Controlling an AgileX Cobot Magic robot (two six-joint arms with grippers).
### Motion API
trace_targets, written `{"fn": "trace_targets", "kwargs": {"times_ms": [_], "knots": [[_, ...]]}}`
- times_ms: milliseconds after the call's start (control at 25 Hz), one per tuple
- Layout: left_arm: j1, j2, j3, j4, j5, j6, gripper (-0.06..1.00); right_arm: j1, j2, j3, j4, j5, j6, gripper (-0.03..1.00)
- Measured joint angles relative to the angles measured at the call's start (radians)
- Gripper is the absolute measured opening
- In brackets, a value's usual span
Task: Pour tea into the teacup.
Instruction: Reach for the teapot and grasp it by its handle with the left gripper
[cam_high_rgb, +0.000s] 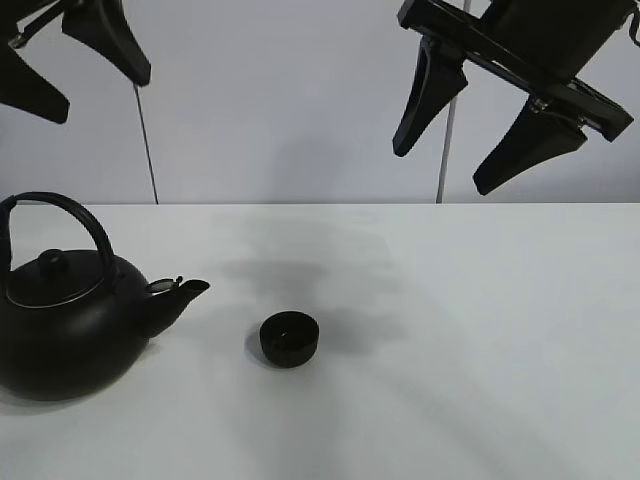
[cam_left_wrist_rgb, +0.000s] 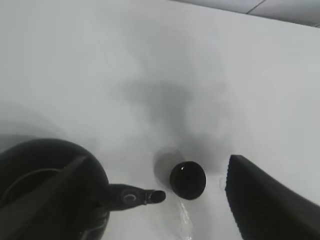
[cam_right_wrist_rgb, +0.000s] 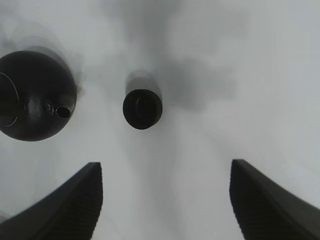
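Note:
My left gripper is pointing down over the kettle's spout and the teacup. I should swing it back level and grab the kettle's handle (cam_high_rgb: 6, 243) by its side opposite the kettle's spout.
The black round-bellied kettle (cam_high_rgb: 60, 320) with an arched handle stands on the white table (cam_high_rgb: 480, 330) at the left, its spout (cam_high_rgb: 185, 290) pointing right. The small matte-black teacup (cam_high_rgb: 289, 338) sits just right of the spout, apart from it. My left gripper (cam_high_rgb: 98, 95) hangs open and empty high above the kettle. My right gripper (cam_high_rgb: 442, 168) hangs open and empty high above the table, right of the cup. The left wrist view shows the kettle (cam_left_wrist_rgb: 45, 195) and the teacup (cam_left_wrist_rgb: 188, 180). The right wrist view shows the kettle (cam_right_wrist_rgb: 32, 95), the teacup (cam_right_wrist_rgb: 142, 108) and the right gripper (cam_right_wrist_rgb: 165, 200).
A pale wall rises behind the table's far edge (cam_high_rgb: 400, 204). Two thin vertical seams run between the wall panels at the back. The table shows only the kettle, the cup and soft shadows.

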Motion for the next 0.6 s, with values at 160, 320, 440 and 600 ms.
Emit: {"fn": "trace_targets", "kwargs": {"times_ms": [160, 320, 440, 600], "knots": [[0.000, -0.066, 0.001, 0.002, -0.066, 0.118, 0.53, 0.000, 0.000, 0.000, -0.001, -0.001, 0.000, 0.49], [0.000, -0.199, 0.067, 0.002, -0.178, 0.265, 0.53, 0.000, 0.000, 0.000, -0.001, -0.019, 0.000, 0.49], [0.000, -0.303, 0.180, 0.001, -0.283, 0.329, 0.53, 0.000, 0.000, 0.000, -0.001, -0.023, 0.000, 0.49], [0.000, -0.423, 0.383, -0.002, -0.490, 0.380, 0.53, 0.000, 0.000, 0.000, -0.001, -0.023, 0.000, 0.49]]}}
